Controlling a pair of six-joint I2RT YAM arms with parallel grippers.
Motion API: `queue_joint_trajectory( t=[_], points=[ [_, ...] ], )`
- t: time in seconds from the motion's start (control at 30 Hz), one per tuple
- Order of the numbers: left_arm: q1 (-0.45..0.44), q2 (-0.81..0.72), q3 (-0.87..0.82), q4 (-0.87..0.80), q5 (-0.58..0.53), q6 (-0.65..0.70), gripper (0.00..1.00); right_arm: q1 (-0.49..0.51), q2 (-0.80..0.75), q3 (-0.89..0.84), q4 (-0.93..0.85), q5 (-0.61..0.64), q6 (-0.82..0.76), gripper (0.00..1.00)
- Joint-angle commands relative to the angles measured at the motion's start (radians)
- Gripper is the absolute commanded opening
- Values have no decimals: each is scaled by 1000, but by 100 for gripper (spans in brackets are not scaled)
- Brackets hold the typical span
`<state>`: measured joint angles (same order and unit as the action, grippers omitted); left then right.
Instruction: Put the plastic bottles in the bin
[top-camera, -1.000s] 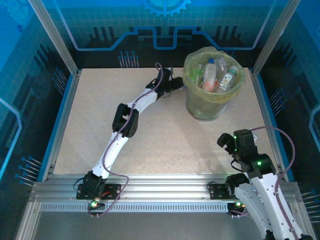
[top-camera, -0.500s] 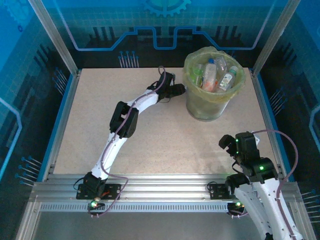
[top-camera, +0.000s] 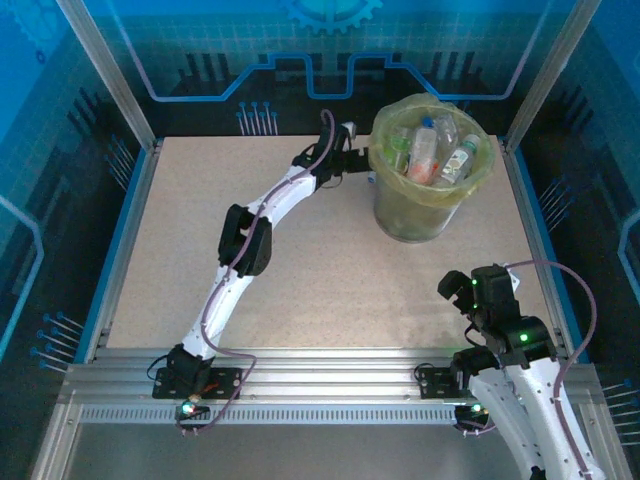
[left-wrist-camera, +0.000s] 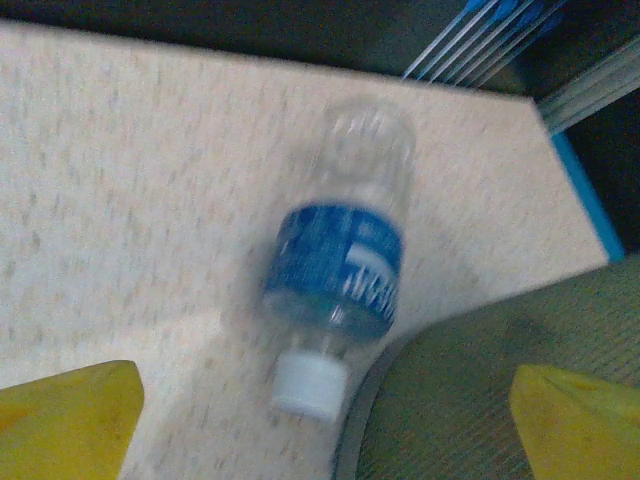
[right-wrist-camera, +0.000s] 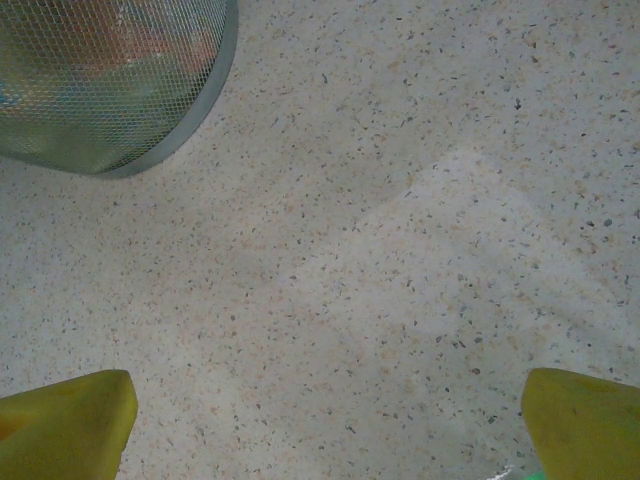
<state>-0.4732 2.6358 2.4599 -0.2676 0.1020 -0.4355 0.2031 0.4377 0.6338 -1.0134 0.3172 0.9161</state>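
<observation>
Next, I move down closer gently and turn my left gripper toward the bottle's white cap (left-wrist-camera: 312, 384), because the bin's mesh side (left-wrist-camera: 440, 385) is tight against the bottle and blocks the gripper's finger.
A clear plastic bottle (left-wrist-camera: 340, 270) with a blue label and white cap shows blurred in the left wrist view. It is over the speckled table, its cap by the bin's mesh wall (left-wrist-camera: 470, 400). My left gripper (left-wrist-camera: 322, 415) is open and its yellow fingertips (left-wrist-camera: 70, 415) stand wide of the bottle, not touching it. From above, the left gripper (top-camera: 352, 160) sits against the left side of the bin (top-camera: 410, 215). The bin's yellow-green bag holds several bottles (top-camera: 425, 150). My right gripper (top-camera: 468, 288) is open over bare table at the near right, with nothing between its fingers (right-wrist-camera: 65, 420).
The bin's mesh base (right-wrist-camera: 110, 90) shows at the upper left of the right wrist view. Blue rails (top-camera: 118, 240) and metal posts border the table. The left arm (top-camera: 245, 240) stretches diagonally across the table's middle.
My left gripper moved right and up against the bin's side, then opened wide. The blue-labelled bottle is loose in front of it. The right arm pulled back slightly.
</observation>
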Motion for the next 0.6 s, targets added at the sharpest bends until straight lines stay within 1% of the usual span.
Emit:
queue_joint_trajectory(
  t=[0.0, 0.3, 0.57],
  points=[
    [-21, 82, 139, -70, 31, 112, 99, 16, 8, 23, -10, 5, -8, 100],
    [-34, 129, 154, -50, 2, 183, 99, 16, 55, 22, 31, -23, -17, 100],
    [-53, 144, 148, -92, -23, 260, 99, 16, 72, 21, 41, -33, -17, 100]
  ],
)
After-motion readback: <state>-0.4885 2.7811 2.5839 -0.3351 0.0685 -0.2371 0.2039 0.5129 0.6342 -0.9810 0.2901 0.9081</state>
